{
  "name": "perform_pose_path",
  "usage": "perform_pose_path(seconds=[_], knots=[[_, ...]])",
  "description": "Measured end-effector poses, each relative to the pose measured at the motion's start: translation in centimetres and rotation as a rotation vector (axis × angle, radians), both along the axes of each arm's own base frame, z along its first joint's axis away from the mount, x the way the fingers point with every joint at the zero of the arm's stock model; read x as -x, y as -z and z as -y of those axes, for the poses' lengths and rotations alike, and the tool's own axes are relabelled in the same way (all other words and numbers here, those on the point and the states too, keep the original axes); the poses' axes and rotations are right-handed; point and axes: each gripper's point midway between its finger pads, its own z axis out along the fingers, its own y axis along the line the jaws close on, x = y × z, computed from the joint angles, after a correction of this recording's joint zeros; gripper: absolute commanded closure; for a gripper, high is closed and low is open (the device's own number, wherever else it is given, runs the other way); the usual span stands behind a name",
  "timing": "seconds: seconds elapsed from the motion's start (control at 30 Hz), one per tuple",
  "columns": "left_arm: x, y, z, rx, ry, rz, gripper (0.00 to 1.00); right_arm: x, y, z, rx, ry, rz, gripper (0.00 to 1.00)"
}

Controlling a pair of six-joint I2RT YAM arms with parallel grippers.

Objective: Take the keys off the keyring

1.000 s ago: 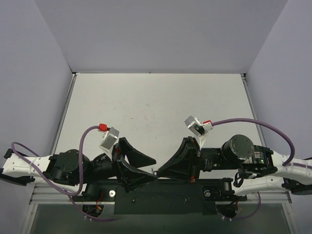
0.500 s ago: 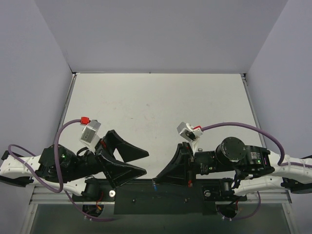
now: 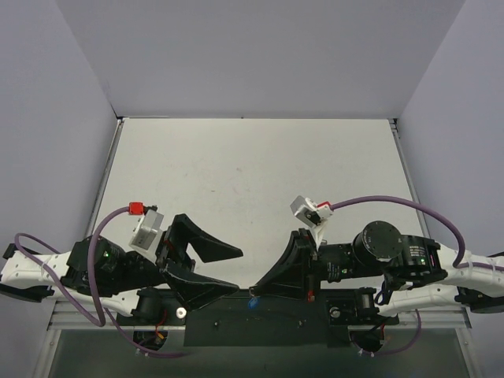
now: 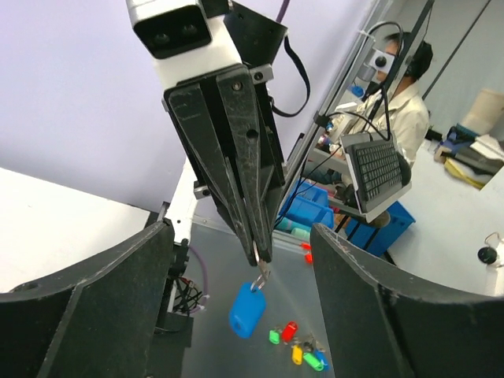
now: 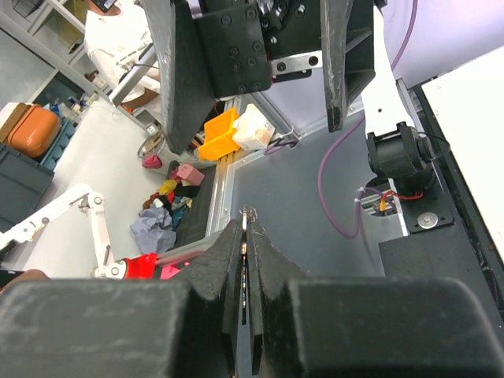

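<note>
The blue tag (image 3: pixel 253 302) hangs down past the table's near edge, so my right gripper should keep hold of the keyring until it is over the clear white table (image 3: pixel 261 256), and then let go.
My right gripper (image 3: pixel 252 289) is shut at the table's near edge, over the dark base plate. A thin metal edge (image 5: pixel 246 213) sticks out between its closed fingertips (image 5: pixel 233 236). In the left wrist view these closed fingers (image 4: pixel 253 236) point down, and the keyring (image 4: pixel 261 277) hangs from their tip with its blue tag (image 4: pixel 246 310) dangling free. The tag shows as a blue speck in the top view (image 3: pixel 253 302). I cannot make out a separate key. My left gripper (image 3: pixel 238 270) is open and empty, facing the right gripper's tip from the left, with a gap between them.
The white table (image 3: pixel 252 173) lies beyond both grippers. The dark base plate (image 3: pixel 260 319) runs along the near edge between the arm bases. Several small coloured tags (image 4: pixel 303 354) lie on the grey floor below. A person sits at a desk in the background.
My left gripper was close against the right gripper's tip; it has pulled back to the left and stands open, apart from it. The right gripper stays shut, shifted slightly.
</note>
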Motion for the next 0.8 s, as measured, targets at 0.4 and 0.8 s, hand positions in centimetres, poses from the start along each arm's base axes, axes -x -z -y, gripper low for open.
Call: perform_pose_path(seconds=[0.4,0.8], knots=[[0.8,1.1,0.7,-0.027,0.013,0.201,0.24,-0.9,-1.1,1.2,-0.041,0.054,-0.012,1.00],[1.1,4.5,3.1,-0.112,0.025,0.165,0.44,-3.4,1.0,1.7,-0.006,0.210,-0.065,1.00]])
